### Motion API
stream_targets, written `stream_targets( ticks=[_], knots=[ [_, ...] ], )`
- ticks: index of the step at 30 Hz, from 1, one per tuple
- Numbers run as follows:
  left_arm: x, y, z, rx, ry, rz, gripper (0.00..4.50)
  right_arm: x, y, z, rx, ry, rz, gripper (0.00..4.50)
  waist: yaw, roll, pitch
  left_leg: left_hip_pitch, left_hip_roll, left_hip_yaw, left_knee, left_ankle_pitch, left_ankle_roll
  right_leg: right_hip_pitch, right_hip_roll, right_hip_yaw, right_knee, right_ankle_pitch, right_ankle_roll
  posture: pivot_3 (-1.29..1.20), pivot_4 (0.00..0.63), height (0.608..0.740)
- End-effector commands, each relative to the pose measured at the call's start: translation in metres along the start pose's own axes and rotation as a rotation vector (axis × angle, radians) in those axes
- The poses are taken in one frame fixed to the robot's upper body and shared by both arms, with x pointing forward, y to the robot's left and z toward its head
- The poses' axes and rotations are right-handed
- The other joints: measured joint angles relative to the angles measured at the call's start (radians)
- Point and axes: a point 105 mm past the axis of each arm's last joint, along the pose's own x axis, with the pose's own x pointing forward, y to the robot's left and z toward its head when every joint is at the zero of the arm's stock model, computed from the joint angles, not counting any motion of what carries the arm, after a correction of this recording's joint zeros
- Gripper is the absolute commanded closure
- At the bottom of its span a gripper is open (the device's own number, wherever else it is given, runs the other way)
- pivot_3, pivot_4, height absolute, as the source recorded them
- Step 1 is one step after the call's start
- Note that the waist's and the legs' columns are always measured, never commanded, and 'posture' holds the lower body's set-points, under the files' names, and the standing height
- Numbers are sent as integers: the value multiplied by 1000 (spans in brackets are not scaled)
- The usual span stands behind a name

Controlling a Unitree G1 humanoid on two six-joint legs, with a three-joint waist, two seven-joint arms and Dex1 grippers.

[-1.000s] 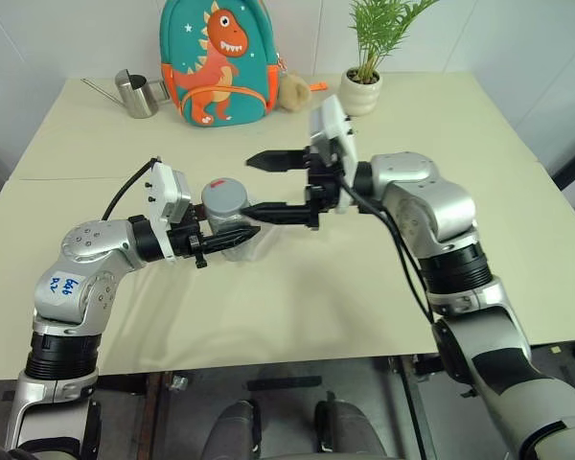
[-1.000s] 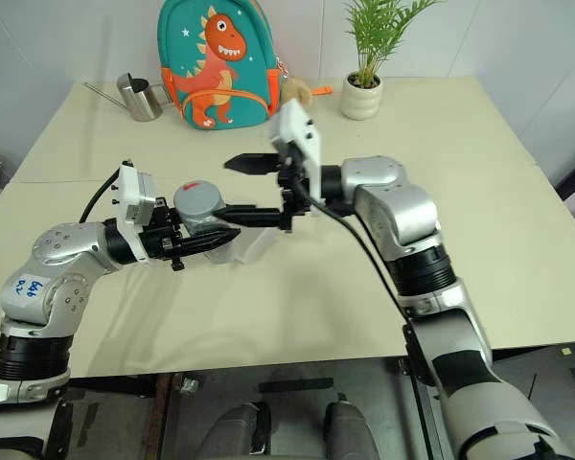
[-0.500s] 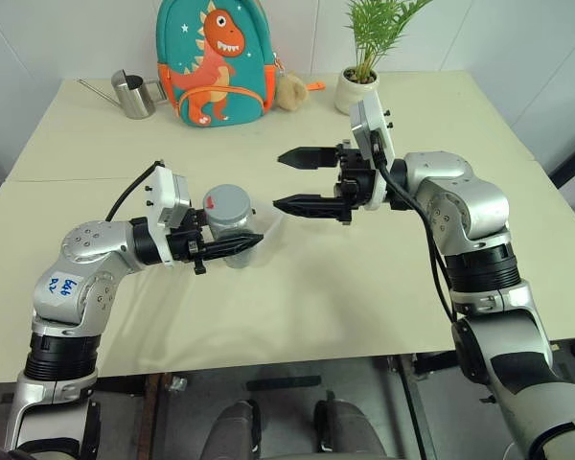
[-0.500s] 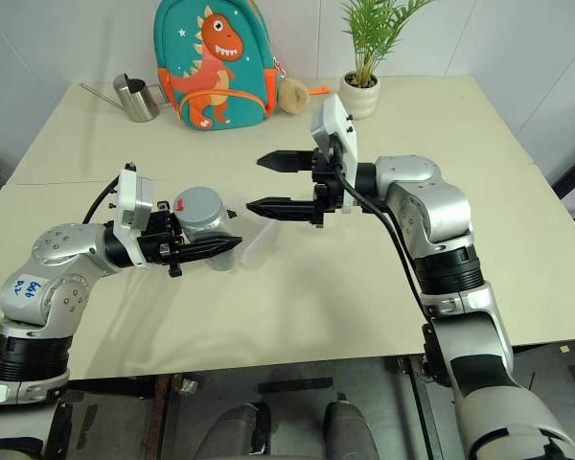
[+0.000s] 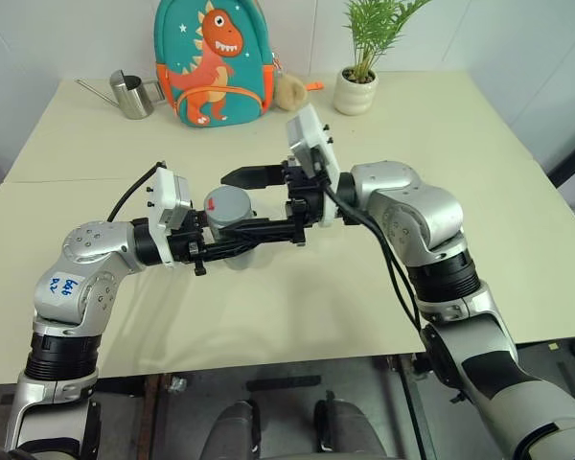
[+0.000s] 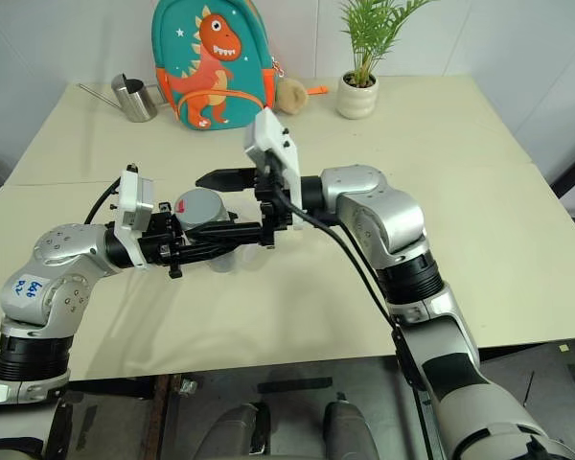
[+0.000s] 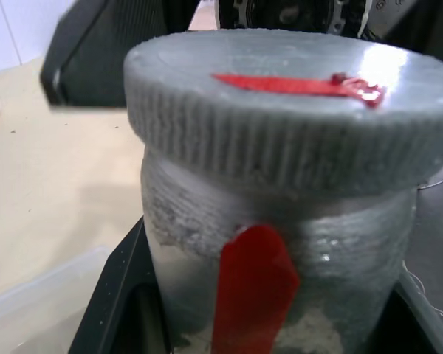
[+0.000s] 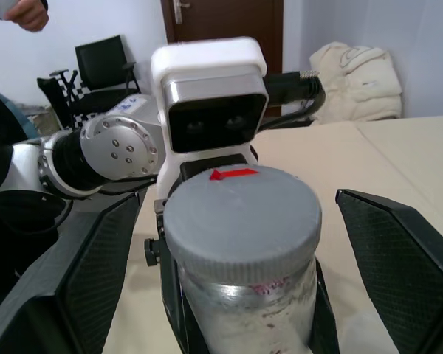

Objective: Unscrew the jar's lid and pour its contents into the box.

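The grey lid [image 5: 228,205] covers nearly the whole top of the jar. I should expect the jar to have a wide round opening hidden under the lid.
The small clear jar [image 5: 232,228] with a red stripe [image 7: 252,284] hangs upright above the table, and my left gripper [image 5: 238,241] is shut on its body. The grey lid [image 5: 227,202] with a red mark sits on the jar. My right gripper [image 5: 226,207] reaches in from the right and is open, with one finger [image 8: 96,273] on each side of the lid [image 8: 240,214], apart from it. The clear box [image 6: 236,260] lies on the table just under the jar. The frosted jar wall hides the contents.
A dinosaur backpack [image 5: 214,62], a steel watering can [image 5: 134,94], a plush toy [image 5: 289,89] and a potted plant [image 5: 356,86] stand along the table's far edge. In the right wrist view a person's hand [image 8: 26,11] shows beyond the table.
My open right gripper drew back to the right, then swung left again, and its fingers now straddle the lid. The left gripper and jar stayed in place.
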Motion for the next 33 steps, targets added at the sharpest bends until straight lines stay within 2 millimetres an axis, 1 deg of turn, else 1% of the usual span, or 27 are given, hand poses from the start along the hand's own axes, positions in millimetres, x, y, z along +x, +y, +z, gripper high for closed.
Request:
stream_targets(
  ticks=[1, 4, 11, 14, 18, 19, 24, 28, 30, 33],
  knots=[
    [0, -3, 7, 30, -15, -7, 2600, 7, 5, 16, -69, -18, 24, 29, 2, 0, 0, 0, 0, 0, 0, 0, 0, 0, 0, 0, 0, 0, 0, 0, 150, 740],
    [0, -3, 6, 26, -18, -2, 2600, 11, 3, 16, -72, -20, 23, 29, 0, 0, 0, 0, -1, 0, 0, 0, 0, 0, 0, 0, 0, 0, 0, 0, 150, 740],
    [1, -5, 2, 20, -16, 0, 2600, 12, 1, 21, -77, -37, 11, 29, -1, 0, 0, 0, 0, 0, 0, 0, 0, 0, 0, 0, 0, 0, 0, 0, 150, 740],
    [1, -4, 3, 24, -16, 5, 2600, 11, 0, 21, -80, -38, 9, 562, -1, 0, 0, 0, 0, 0, 0, 0, 0, 0, 0, 0, 0, 0, 0, 0, 150, 740],
    [0, -3, 4, 29, -17, 9, 2600, 9, 1, 20, -82, -38, 15, 1838, 0, 0, 0, 0, 0, 0, 0, 0, 0, 0, 0, 0, 0, 0, 0, 0, 150, 740],
    [0, -3, 4, 30, -18, 9, 2600, 9, 1, 19, -82, -36, 14, 1947, -1, 0, 0, 0, 0, 0, 0, 0, 0, 0, 0, 0, 0, 0, 0, 0, 150, 740],
    [0, -2, 6, 35, -20, 13, 2600, 7, -2, 20, -80, -42, -1, 1947, -1, 0, 0, 0, 0, 0, 0, 0, 0, 0, 0, 0, 0, 0, 0, 0, 150, 740],
    [0, -4, 4, 31, -19, 12, 2600, -2, -6, 44, 58, -198, -5, 1947, -1, 0, 0, 0, 0, 0, 0, 0, 0, 0, 0, 0, 0, 0, 0, 0, 150, 740],
    [-1, -5, 3, 28, -16, 12, 2600, -13, -8, 56, 124, -277, 0, 1947, 0, 0, 0, 0, 0, 0, 0, 0, 0, 0, -1, 0, 1, 0, 0, 0, 150, 740],
    [-3, -6, 2, 23, -14, 13, 2600, -27, -12, 63, 165, -328, -18, 1947, 0, 0, 0, 0, 0, -1, 0, 0, 0, 0, -1, 0, 0, 0, 0, 0, 150, 740]
  ],
)
